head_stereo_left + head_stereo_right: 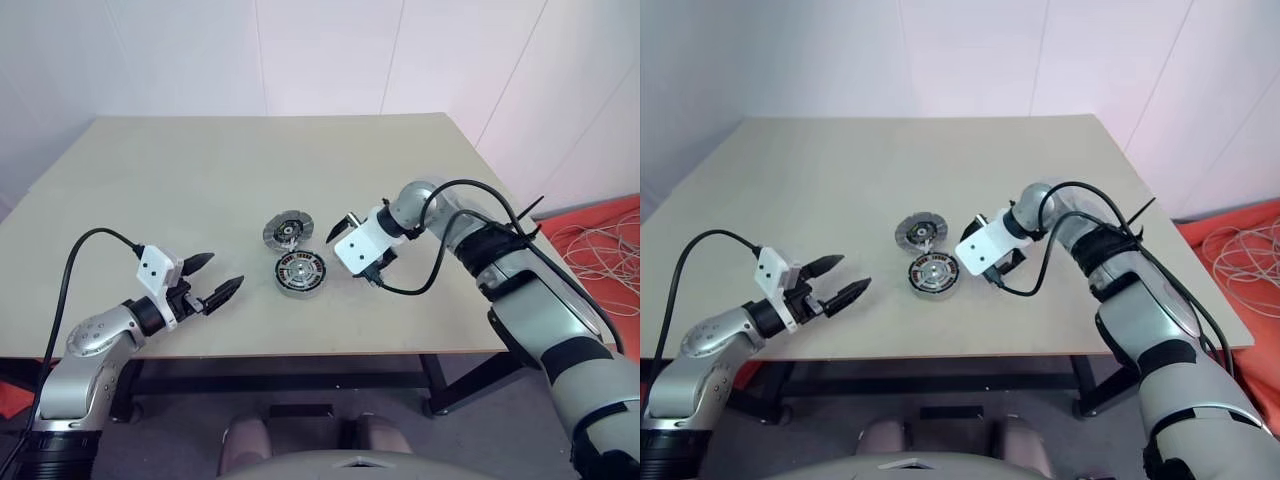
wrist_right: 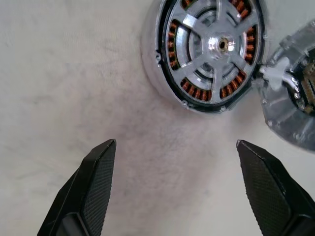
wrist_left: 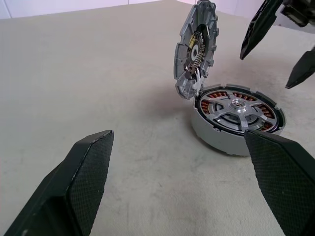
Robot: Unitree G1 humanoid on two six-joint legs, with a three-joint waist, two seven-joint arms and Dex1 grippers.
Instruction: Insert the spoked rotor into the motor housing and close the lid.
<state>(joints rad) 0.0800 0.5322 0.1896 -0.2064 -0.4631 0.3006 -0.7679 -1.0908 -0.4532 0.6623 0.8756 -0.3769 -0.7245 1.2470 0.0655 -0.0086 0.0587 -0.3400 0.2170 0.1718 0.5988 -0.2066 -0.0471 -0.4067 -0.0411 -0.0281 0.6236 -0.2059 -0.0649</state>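
Observation:
The open lid [image 1: 288, 229] leans away from my right gripper, so I should use it to grip the motor housing's rim [image 1: 322, 263] and turn the lid closer before I shut it.
The motor housing [image 3: 206, 132] sits in the middle of the table, copper windings ringing its inside. The silver spoked rotor [image 3: 236, 109] lies seated inside it. The grey ribbed lid [image 3: 196, 46] stands tilted up from the housing's far edge, hinged open, inner face showing. My right gripper [image 2: 175, 143] hovers just right of the housing [image 1: 300, 273], pointing down and left, open and holding nothing. My left gripper [image 1: 225, 270] waits near the table's front left, open and empty, aimed toward the housing.
The beige table [image 1: 200, 180] has bare surface all around the housing. Its front edge runs just behind my left gripper. A black cable [image 1: 440, 270] loops off my right wrist. White cables [image 1: 600, 245] lie on the red floor right of the table.

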